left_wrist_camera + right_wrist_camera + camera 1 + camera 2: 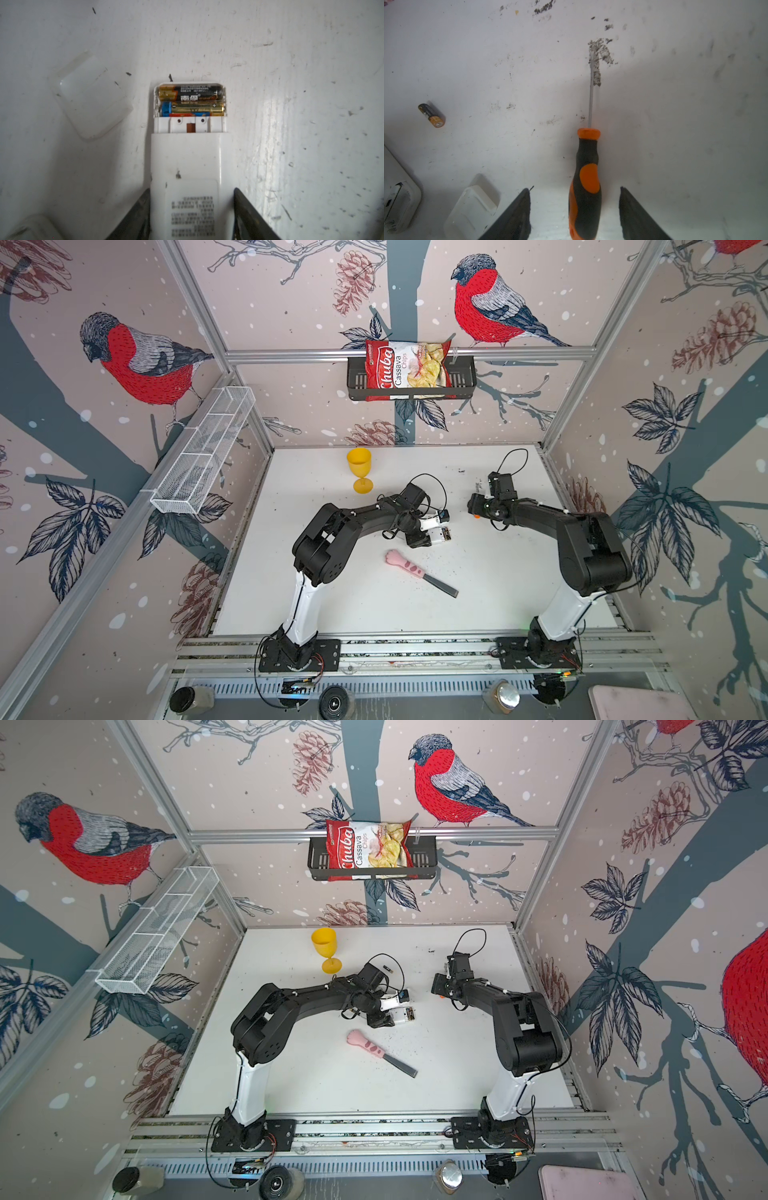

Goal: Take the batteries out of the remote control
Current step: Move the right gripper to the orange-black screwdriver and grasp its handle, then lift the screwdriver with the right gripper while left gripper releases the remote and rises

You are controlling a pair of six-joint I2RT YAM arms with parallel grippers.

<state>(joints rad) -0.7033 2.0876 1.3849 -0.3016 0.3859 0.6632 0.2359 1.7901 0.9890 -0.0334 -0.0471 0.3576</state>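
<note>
The screwdriver's tip (591, 55) is pointing away from the remote's battery bay, so my right gripper should raise the screwdriver and my left gripper should grab the screwdriver's shaft (590, 98).
The white remote control (191, 162) lies back up on the table with its battery bay uncovered. In the bay sit two batteries, a black and gold one (190, 94) and a blue and gold one (192, 109). My left gripper (192, 193) is shut on the remote's body, seen from above in a top view (430, 536). A third battery (431, 115) lies loose on the table, small in a top view (387, 968). My right gripper (574, 193) is open astride the orange-and-black screwdriver (588, 176), with a gap on each side of the handle.
The bay's white cover (91, 99) lies beside the remote. A second white device (432, 523) sits close by. A yellow goblet (359, 472) stands at the back. A pink-handled knife (419, 572) lies in front. A chips bag (405, 369) hangs on the back wall.
</note>
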